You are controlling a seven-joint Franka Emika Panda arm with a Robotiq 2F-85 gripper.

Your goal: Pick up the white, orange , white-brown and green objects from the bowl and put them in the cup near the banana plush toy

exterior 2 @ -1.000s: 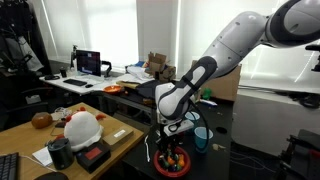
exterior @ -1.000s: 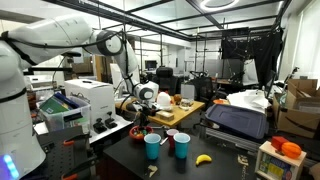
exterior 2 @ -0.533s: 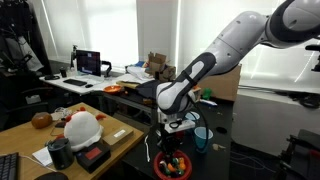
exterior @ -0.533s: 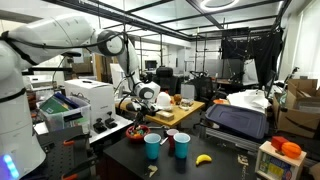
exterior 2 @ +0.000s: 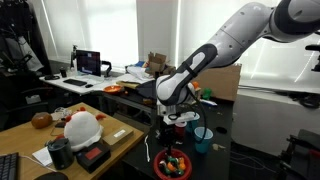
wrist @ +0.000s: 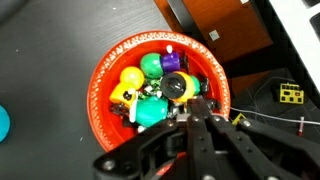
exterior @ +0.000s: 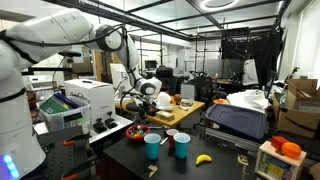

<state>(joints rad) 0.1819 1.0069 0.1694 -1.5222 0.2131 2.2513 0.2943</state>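
Observation:
The orange-and-black piece [wrist: 193, 98] lies beyond my gripper's closed fingers, so I should open the fingers, turn my wrist and lower the fingers around that piece [wrist: 183, 86].
The red bowl [wrist: 100, 85] fills the wrist view and holds several small toys: a green ball [wrist: 151, 66], a yellow one [wrist: 130, 77], a purple one [wrist: 172, 62], an orange-and-black piece [wrist: 180, 87] and a tiny white piece [wrist: 170, 47]. My gripper [wrist: 195, 105] hangs just above the bowl's near side with its fingers shut together; I cannot make out anything pinched between them. In both exterior views the gripper [exterior: 141, 114] [exterior 2: 171, 137] hovers over the bowl [exterior: 138, 131] [exterior 2: 173, 163]. The banana plush toy [exterior: 203, 158] lies beside a blue cup [exterior: 182, 145].
A teal cup [exterior: 152, 146] and a smaller cup [exterior: 171, 135] stand by the blue one on the black table [exterior: 215, 165]. A white machine [exterior: 85, 100] sits behind the bowl. A wooden desk [exterior 2: 60, 135] with a white helmet-like object [exterior 2: 82, 127] adjoins the table.
The fingers have closed, and the gripper has risen a little from the bowl's contents. The bowl and cups have not moved.

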